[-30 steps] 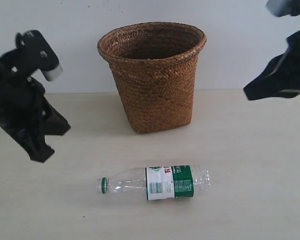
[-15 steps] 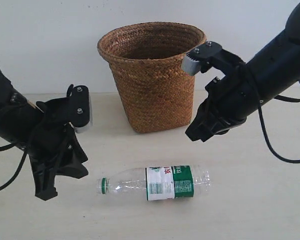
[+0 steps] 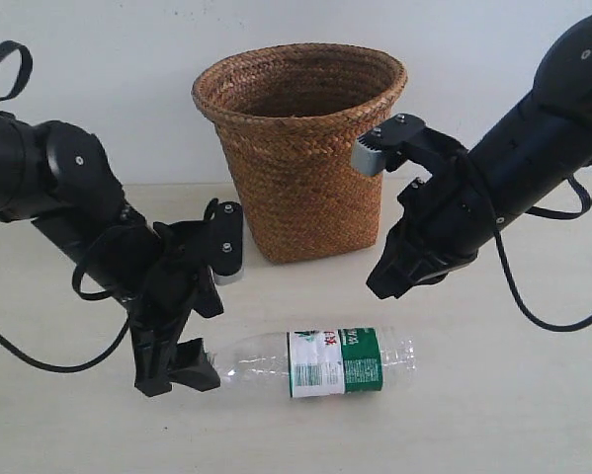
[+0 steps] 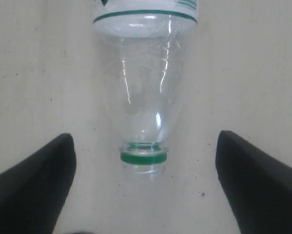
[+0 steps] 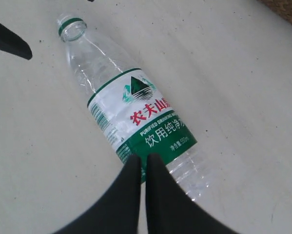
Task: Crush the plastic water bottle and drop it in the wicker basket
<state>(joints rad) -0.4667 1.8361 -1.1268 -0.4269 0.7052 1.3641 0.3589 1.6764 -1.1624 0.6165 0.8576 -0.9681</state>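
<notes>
My gripper will make the plastic water bottle (image 3: 313,363) buckle when it pushes the bottle's label, because the neck (image 4: 143,165) is uncapped beyond the green ring. The bottle will then spring mostly back.
The plastic water bottle (image 3: 320,361) lies on its side on the table, uncrushed, in front of the wicker basket (image 3: 300,148). Its neck with the green ring (image 4: 144,157) points at my left gripper (image 3: 177,373). That gripper is open, with one finger (image 4: 33,190) on each side of the neck end and not touching it; it is seen again in the left wrist view (image 4: 144,187). My right gripper (image 3: 382,284) hangs above the bottle's label end. In the right wrist view (image 5: 142,160) its fingers are pressed together with nothing between them, over the green label (image 5: 155,131).
The basket stands upright at the back of the pale table (image 3: 493,395), against a white wall. Its braided rim (image 3: 276,59) is higher than both grippers. The right arm's body (image 3: 513,158) passes close to the basket's right side.
My left arm has swung in and down, bringing its open fingers to the bottle's neck end. The right arm has also moved in and down. The bottle has not moved.
</notes>
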